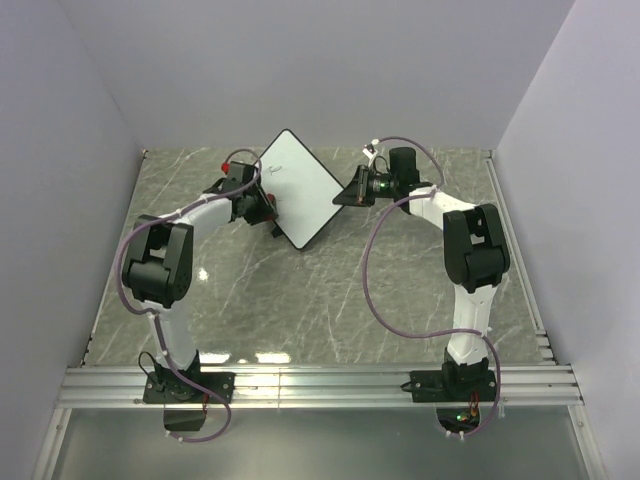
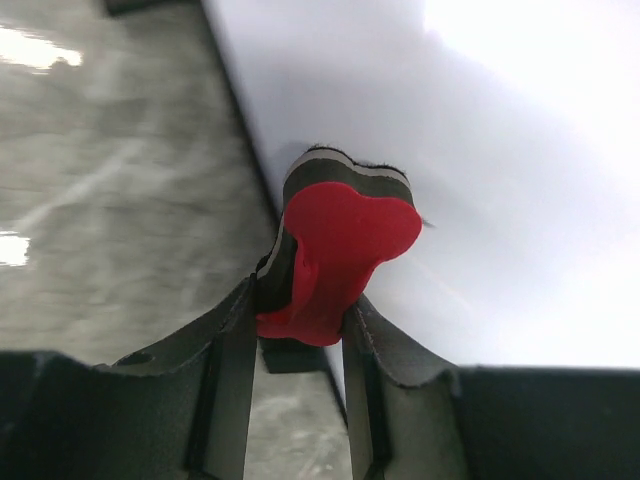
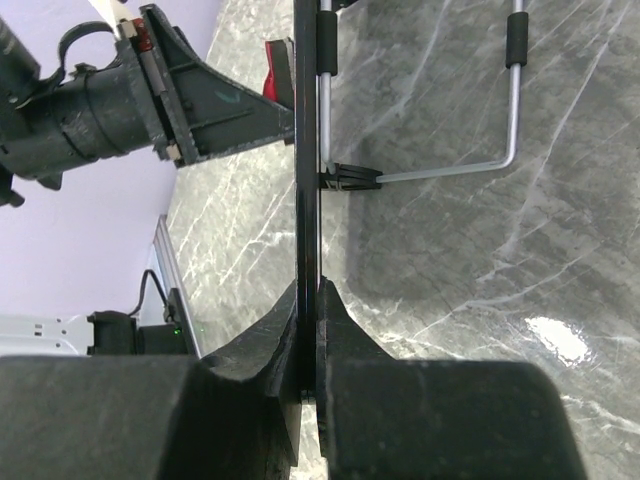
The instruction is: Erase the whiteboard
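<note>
The eraser is at the whiteboard's black edge and the scribble is farther up, so next my left gripper wipes the eraser back across the whiteboard's white side.
The whiteboard stands tilted at the back middle of the table, white with a thin black frame and a small dark scribble near its left side. My right gripper is shut on its right edge; in the right wrist view the board runs edge-on between the closed jaws. My left gripper is shut on a red eraser with a dark felt pad, pressed against the board's white face near its left edge. The eraser also shows in the right wrist view.
The grey marble tabletop lies all around. The board's wire stand sticks out behind it. A metal rail runs along the near edge at the arm bases. Lilac walls enclose the back and both sides.
</note>
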You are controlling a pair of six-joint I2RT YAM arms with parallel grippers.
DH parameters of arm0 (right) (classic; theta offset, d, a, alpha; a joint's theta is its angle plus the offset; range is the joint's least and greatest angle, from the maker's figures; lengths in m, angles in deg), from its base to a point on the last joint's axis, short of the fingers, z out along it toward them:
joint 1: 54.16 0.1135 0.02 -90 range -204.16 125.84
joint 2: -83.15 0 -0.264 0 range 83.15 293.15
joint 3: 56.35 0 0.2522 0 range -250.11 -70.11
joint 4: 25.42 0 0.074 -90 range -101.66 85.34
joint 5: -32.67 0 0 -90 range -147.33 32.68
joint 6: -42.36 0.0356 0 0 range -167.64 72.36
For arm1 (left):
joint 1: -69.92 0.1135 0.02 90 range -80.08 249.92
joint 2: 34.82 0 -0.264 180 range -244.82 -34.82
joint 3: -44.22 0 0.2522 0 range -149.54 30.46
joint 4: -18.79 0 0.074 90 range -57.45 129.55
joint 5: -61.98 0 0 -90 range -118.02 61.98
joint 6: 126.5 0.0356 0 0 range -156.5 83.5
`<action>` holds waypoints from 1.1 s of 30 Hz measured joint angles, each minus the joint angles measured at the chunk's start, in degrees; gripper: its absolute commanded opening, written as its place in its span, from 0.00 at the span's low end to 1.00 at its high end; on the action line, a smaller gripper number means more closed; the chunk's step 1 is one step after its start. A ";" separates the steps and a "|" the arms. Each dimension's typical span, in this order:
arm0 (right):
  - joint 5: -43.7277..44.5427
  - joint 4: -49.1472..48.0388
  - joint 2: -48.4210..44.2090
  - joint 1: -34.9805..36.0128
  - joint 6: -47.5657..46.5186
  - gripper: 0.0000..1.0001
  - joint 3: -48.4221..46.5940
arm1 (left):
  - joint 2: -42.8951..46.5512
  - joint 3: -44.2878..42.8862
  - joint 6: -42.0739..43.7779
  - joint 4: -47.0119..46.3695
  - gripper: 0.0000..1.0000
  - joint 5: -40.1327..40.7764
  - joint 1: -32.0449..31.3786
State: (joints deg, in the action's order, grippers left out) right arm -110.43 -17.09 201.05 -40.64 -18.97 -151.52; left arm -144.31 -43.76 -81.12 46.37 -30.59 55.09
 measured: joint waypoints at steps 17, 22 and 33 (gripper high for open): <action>5.09 7.30 -3.39 -0.17 -1.68 0.00 -1.16 | -8.48 -11.37 -3.15 -1.97 0.00 -9.38 -2.23; 6.16 10.01 -4.57 -0.15 -2.73 0.00 -1.16 | -10.16 -13.57 -2.97 0.59 0.00 -9.14 -1.07; 7.04 12.92 -5.64 0.33 -4.28 0.00 -1.22 | -14.91 -17.46 1.09 5.31 0.00 -9.22 3.76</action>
State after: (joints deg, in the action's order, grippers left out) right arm -103.39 -4.17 195.41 -40.31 -23.26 -152.74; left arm -159.22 -61.22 -80.03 51.68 -39.82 58.85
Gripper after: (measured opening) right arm 0.089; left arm 0.387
